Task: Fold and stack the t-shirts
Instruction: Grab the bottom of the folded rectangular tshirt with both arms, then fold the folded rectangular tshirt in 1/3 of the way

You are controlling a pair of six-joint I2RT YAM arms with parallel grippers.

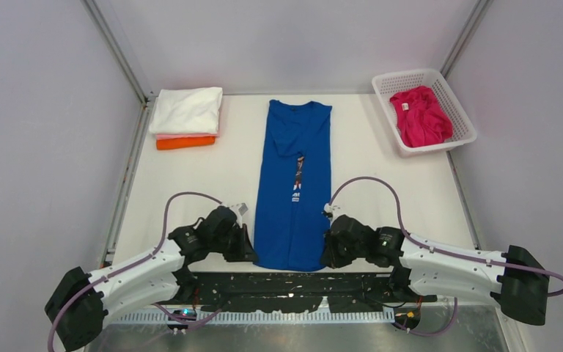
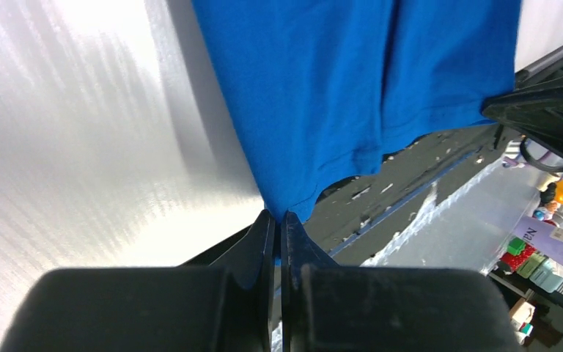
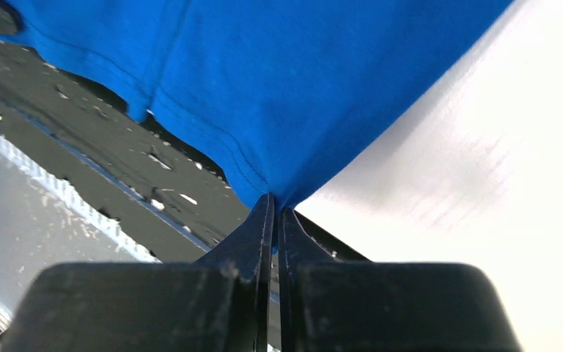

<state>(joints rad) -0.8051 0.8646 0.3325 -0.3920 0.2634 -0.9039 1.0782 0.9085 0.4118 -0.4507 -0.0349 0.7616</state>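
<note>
My grippers are holding both hem corners [image 1: 260,262] of the narrow blue t-shirt. My left gripper keeps going past the white print and lets go before it reaches the collar.
A royal blue t-shirt [image 1: 295,183] lies long and narrow down the middle of the table, sides folded in, a small white print showing in the central gap. My left gripper [image 1: 249,253] is shut on its near left hem corner; the blue t-shirt [image 2: 352,88] runs up from my closed jaws in the left wrist view. My right gripper [image 1: 328,257] is shut on the near right hem corner; the blue t-shirt [image 3: 300,81] shows the same way in the right wrist view. A folded stack sits at the back left: white [image 1: 188,110] on pale pink [image 1: 185,136] on orange [image 1: 185,143]. A magenta t-shirt [image 1: 421,116] lies crumpled in the basket.
A white lattice basket [image 1: 454,95] stands at the back right. Grey walls with metal posts close in the table on three sides. A black plate [image 1: 286,290] and a metal strip run along the near edge between the arm bases.
</note>
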